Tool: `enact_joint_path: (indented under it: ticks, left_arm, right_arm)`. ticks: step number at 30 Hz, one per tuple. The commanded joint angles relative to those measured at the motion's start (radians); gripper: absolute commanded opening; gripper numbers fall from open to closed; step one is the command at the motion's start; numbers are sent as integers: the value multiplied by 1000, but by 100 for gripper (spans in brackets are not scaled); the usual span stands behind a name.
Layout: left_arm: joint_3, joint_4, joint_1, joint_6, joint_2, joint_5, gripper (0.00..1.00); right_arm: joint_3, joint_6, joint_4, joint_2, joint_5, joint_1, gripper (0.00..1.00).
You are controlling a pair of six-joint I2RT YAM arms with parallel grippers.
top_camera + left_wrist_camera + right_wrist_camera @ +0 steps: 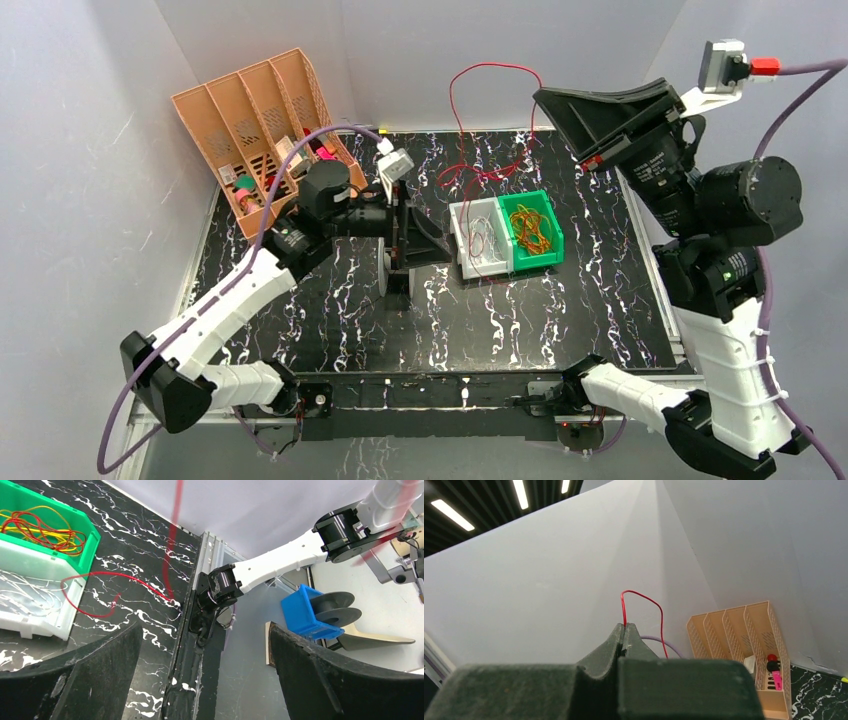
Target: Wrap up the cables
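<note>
Next, I pinch the wire's lower part (pixel 169 597) with my left gripper, as the red wire hangs in a tangle (pixel 479 177) from my right gripper, beyond my open left fingers.
A thin red wire (pixel 470 75) arches high at the back and ends in my right gripper (pixel 540 95). That gripper is raised at the back right and shut on the wire's end. The right wrist view shows the wire (pixel 644 597) pinched between the closed fingertips (pixel 625 627). The wire's lower part is a loose tangle (pixel 470 175) hanging in the air, and it runs down past the white bin (pixel 462 245). My left gripper (pixel 418 248) is open and empty, low over the mat, left of the bins. The left wrist view (pixel 206 645) shows the wire (pixel 100 575) hanging beyond it.
A green bin (pixel 553 235) holding red and yellow wire loops stands beside the white bin, which holds white wires. An orange slotted organizer (pixel 255 130) stands at the back left. White walls enclose the mat. A blue box (pixel 305 615) sits off the table's front edge.
</note>
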Motion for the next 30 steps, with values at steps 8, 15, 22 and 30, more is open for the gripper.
enact_joint_path:
  ticks: [8,15,22,30]
  left_arm:
    - [-103,409,-116,-99,76,-75,98]
    - [-131,608,-220,-162,147,-17,98]
    - [-107,640,-323,-145,205,-12,98]
    - [-102,548,-334,-77,182,-92,98]
  right_arm:
    - [-37,151,146,-52,85,-2,0]
    - [-62,192,163,-73,125,-2,0]
    - [-63,203,181,-85,120,-2,0]
    - [-12,170,169,-100,129,-3,0]
